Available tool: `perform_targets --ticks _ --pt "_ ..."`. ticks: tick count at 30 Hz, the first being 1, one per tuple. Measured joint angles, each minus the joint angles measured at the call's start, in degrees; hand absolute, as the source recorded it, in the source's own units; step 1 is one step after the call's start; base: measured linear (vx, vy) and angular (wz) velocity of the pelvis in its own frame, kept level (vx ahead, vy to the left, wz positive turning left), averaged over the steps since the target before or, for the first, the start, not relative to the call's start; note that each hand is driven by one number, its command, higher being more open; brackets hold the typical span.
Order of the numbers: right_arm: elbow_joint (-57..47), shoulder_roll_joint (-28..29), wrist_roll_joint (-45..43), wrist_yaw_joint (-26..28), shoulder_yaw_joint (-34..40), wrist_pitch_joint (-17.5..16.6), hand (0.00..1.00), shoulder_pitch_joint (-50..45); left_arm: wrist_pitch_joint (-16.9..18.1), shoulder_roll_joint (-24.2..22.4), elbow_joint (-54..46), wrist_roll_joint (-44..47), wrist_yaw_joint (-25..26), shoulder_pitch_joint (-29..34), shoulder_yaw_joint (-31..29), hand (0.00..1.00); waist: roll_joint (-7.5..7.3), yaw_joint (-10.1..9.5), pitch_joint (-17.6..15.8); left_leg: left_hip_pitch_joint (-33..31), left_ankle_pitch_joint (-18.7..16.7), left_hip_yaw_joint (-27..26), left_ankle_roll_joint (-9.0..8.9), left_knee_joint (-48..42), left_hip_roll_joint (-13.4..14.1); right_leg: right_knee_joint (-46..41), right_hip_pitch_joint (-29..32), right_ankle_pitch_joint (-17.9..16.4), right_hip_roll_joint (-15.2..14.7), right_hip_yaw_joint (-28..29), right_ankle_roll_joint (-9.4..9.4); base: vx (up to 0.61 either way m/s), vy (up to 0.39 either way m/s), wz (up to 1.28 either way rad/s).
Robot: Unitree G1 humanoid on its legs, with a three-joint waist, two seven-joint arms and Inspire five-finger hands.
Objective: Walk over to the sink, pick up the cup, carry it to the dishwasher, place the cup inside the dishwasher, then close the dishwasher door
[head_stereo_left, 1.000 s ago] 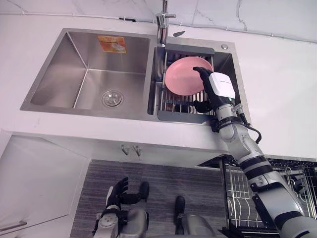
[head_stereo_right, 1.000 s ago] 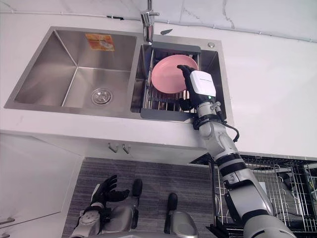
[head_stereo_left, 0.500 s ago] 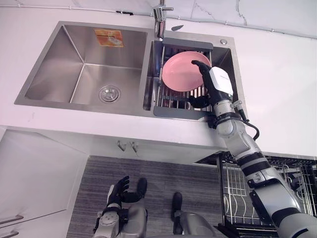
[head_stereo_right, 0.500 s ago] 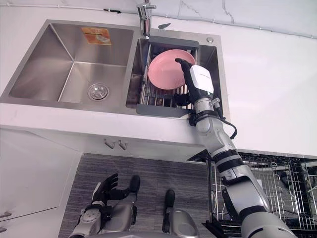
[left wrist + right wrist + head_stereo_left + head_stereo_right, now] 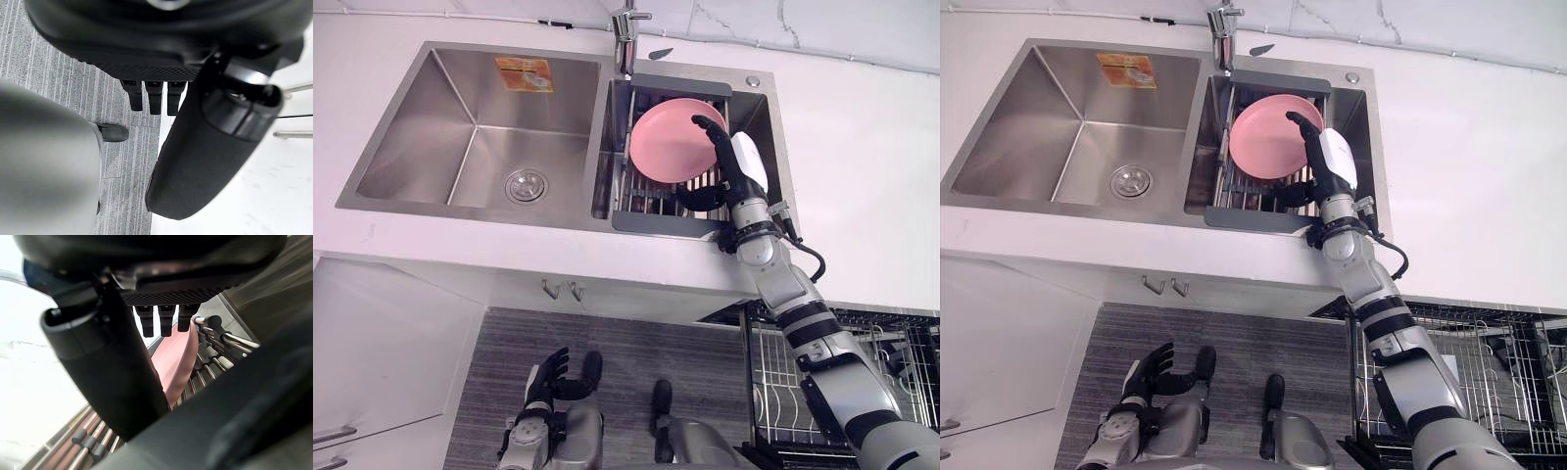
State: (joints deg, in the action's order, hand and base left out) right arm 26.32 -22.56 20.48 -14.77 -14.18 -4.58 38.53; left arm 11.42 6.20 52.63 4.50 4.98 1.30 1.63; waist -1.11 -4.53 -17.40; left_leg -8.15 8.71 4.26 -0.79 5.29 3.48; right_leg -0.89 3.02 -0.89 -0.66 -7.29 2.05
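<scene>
I expect the dish rack to be empty under the pink plate (image 5: pixel 672 142) when I lift the plate out, because only rods (image 5: pixel 651 203) show around it.
A pink plate (image 5: pixel 666 142) lies face-up in a grey dish rack (image 5: pixel 666 221) set in the sink's right basin. My right hand (image 5: pixel 745 166) reaches into the rack at the plate's right rim. Its fingers (image 5: pixel 160 320) are straight along the plate's face and its thumb (image 5: pixel 112 372) is spread below, with the plate's (image 5: pixel 178 362) edge between them. The hand is open and not closed on the plate. My left hand (image 5: pixel 546 377) hangs low over the floor with relaxed, straight fingers (image 5: pixel 154 98).
The left basin (image 5: pixel 480 127) is bare steel with a drain. A tap (image 5: pixel 626 29) rises behind the rack. White counter surrounds the sink. The dishwasher's pulled-out wire rack (image 5: pixel 788 377) sits at the lower right, beside my right arm. Grey floor lies below.
My right hand has rolled so its white back shows edge-on, and its fingers sit closer against the plate's rim. The camera shifted slightly. The plate and left hand stay put.
</scene>
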Motion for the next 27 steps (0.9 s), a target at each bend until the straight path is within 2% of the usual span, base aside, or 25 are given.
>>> perform_targets --ticks 15,27 --pt "0.20 -2.48 12.35 0.64 -5.40 -0.09 0.90 2.29 0.05 0.04 -0.11 -0.01 -0.05 0.00 0.02 0.90 -0.08 -0.13 0.05 -0.24 0.04 -0.07 -0.04 0.02 -0.01 0.82 0.00 0.60 0.01 0.10 -0.30 0.00 0.000 0.00" --pt "6.12 -2.65 12.85 0.93 -7.39 0.28 0.90 7.27 0.18 0.13 -0.35 0.00 -0.03 -0.02 0.05 0.90 -0.10 -0.17 0.06 -1.65 0.05 -0.05 -0.12 0.04 0.15 2.14 0.83 1.47 0.23 0.11 -0.21 -0.01 -0.002 -0.01"
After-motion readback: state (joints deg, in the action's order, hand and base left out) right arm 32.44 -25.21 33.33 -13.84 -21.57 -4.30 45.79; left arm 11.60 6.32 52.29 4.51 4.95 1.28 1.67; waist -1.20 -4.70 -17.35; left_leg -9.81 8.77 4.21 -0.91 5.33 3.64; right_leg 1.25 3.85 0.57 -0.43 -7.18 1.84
